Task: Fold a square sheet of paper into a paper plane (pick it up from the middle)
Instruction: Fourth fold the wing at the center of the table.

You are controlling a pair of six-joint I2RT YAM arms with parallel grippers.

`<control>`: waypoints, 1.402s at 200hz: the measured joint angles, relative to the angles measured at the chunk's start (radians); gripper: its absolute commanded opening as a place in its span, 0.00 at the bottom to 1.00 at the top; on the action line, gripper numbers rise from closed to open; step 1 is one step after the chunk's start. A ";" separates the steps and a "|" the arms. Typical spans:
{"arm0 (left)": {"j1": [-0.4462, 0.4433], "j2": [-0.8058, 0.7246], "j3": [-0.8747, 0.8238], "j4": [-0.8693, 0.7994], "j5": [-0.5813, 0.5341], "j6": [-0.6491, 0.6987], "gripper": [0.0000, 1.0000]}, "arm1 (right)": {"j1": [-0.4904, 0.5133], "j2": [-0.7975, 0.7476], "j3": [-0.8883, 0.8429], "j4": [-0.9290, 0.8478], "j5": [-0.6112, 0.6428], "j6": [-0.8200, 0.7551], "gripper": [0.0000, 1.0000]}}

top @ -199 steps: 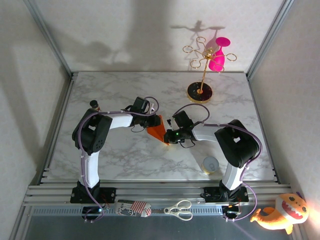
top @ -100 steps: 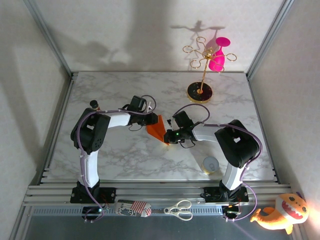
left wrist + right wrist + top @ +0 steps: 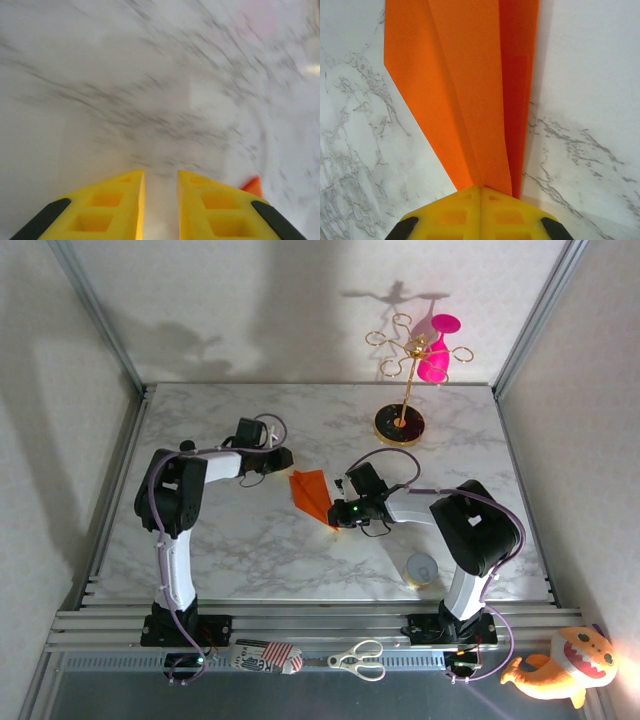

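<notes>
The paper plane's wide end [image 3: 307, 478] is clear of my left gripper, so next my left gripper pushes it down while my right gripper makes a crease in the long edge [image 3: 327, 494].
The square sheet of paper is folded into a narrow orange paper plane [image 3: 311, 492] lying flat on the marble table, with lengthwise creases showing in the right wrist view [image 3: 465, 90]. My right gripper [image 3: 334, 517] is shut on its pointed near end, and the folds converge at the closed fingertips [image 3: 481, 189]. My left gripper [image 3: 283, 457] is to the left of the plane's wide end, apart from it. Its jaws stand slightly open [image 3: 160, 175] with bare marble between them. A corner of the orange paper plane [image 3: 252, 186] peeks past its right finger.
A gold stand on a black round base [image 3: 400, 424] holds a pink glass [image 3: 436, 355] at the back right. A small can stands by the right arm's base. Scissors [image 3: 358, 660] and a striped item [image 3: 265, 656] lie on the front rail, with an orange plush toy [image 3: 560, 668] at the right.
My left gripper has drawn back to the left, off the plane's wide end, and the plane now lies flat. The right gripper has stayed put on the tip.
</notes>
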 measured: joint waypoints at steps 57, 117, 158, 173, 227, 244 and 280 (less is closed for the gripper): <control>-0.023 -0.187 -0.127 0.024 -0.029 -0.069 0.24 | 0.000 0.000 0.001 -0.002 0.000 0.000 0.07; -0.190 -0.235 -0.202 0.060 -0.023 -0.168 0.18 | 0.000 0.000 0.002 -0.003 0.000 0.001 0.07; -0.200 -0.142 -0.177 0.043 -0.039 -0.174 0.16 | -0.001 0.000 0.002 -0.003 -0.002 0.001 0.06; -0.200 -0.115 -0.156 0.041 -0.051 -0.174 0.15 | -0.003 0.000 0.003 -0.005 -0.005 0.001 0.06; -0.200 -0.099 -0.145 0.016 -0.101 -0.173 0.12 | -0.013 -0.004 0.020 -0.044 -0.031 0.000 0.08; -0.200 -0.099 -0.145 0.014 -0.109 -0.173 0.11 | -0.014 -0.006 0.043 -0.076 -0.039 0.001 0.08; -0.200 -0.099 -0.145 0.012 -0.113 -0.173 0.11 | -0.014 -0.004 0.158 -0.071 -0.056 0.008 0.06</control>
